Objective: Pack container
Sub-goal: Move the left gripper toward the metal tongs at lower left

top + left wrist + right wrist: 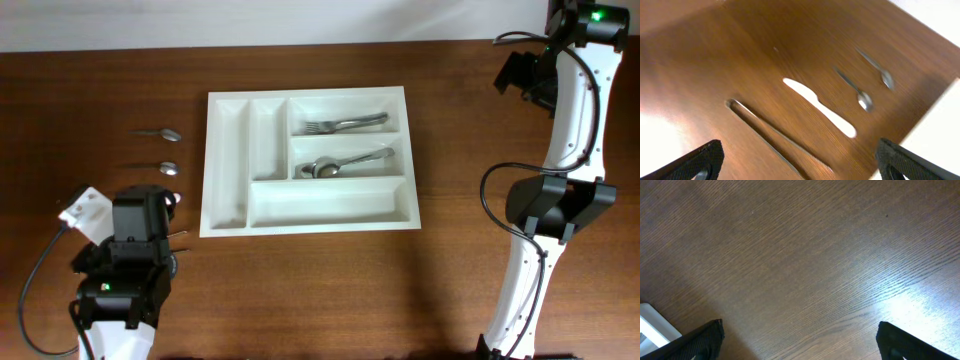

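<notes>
My left gripper's fingers are at a slant to the long utensil (760, 128), so next I turn that gripper in line with the utensil and close around both its arms (783, 144).
The white cutlery tray (330, 205) lies at the table's middle. Its upper right compartment holds forks (345, 124) and the one below holds spoons (345, 163); the other compartments are bare. Two spoons (158, 133) (155, 167) lie on the table left of the tray. In the left wrist view they show as the far spoon (883, 75) and the near spoon (860, 95), with a knife (820, 107) and another long utensil (770, 137) closer in. My left gripper (800, 167) is open and empty above these, at the overhead's lower left (150, 205). My right gripper (800, 342) is open and empty over bare wood.
The right arm (560, 190) stands along the table's right side, its gripper (520, 75) near the far edge. A corner of the tray (652, 325) shows at the right wrist view's lower left. The table's far edge runs close behind the spoons.
</notes>
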You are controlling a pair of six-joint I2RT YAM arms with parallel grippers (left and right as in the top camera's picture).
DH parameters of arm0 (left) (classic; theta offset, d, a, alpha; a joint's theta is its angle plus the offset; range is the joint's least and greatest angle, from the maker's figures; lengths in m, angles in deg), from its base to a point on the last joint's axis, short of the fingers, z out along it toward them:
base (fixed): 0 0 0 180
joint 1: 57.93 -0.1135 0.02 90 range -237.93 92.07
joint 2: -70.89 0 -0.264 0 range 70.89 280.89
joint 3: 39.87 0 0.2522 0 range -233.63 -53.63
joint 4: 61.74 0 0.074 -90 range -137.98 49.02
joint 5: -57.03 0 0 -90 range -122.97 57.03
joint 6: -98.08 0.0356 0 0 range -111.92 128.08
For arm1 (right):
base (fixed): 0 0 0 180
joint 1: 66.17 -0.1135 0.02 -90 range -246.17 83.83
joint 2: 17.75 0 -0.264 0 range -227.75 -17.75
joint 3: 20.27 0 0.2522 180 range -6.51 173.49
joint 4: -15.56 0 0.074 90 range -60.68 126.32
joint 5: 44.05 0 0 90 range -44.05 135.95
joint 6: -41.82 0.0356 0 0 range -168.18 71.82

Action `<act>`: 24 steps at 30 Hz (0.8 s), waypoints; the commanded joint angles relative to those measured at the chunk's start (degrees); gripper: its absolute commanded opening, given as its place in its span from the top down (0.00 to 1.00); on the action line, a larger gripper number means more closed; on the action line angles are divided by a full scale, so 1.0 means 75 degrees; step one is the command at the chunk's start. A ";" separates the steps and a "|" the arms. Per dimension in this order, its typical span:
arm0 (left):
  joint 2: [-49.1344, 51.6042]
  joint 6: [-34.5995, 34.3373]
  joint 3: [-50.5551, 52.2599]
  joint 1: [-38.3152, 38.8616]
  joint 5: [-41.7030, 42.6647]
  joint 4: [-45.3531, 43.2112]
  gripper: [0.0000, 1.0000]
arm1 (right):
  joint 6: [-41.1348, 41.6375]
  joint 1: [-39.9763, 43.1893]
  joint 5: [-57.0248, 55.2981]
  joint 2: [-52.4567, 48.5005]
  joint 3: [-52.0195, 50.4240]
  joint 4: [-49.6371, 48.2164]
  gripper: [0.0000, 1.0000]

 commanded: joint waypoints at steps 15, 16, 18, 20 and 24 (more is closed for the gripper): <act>-0.0090 -0.0522 -0.0187 -0.0131 0.2104 0.0201 0.01 | -0.0055 0.0035 0.0012 0.0245 0.0114 0.0044 0.01; -0.0090 -0.1043 -0.0187 -0.0224 0.1920 0.0434 0.01 | -0.0055 0.0035 0.0015 0.0245 0.0114 0.0044 0.01; -0.0044 -0.3045 -0.0187 -0.0664 0.1300 0.1501 0.01 | -0.0055 0.0035 0.0012 0.0245 0.0114 0.0044 0.01; 0.0047 -0.3832 -0.0187 -0.1026 0.1113 0.2017 0.01 | -0.0055 0.0035 0.0015 0.0245 0.0114 0.0044 0.01; 0.0213 -0.3946 -0.0187 -0.1789 0.1061 0.2256 0.01 | -0.0055 0.0035 0.0012 0.0245 0.0114 0.0044 0.01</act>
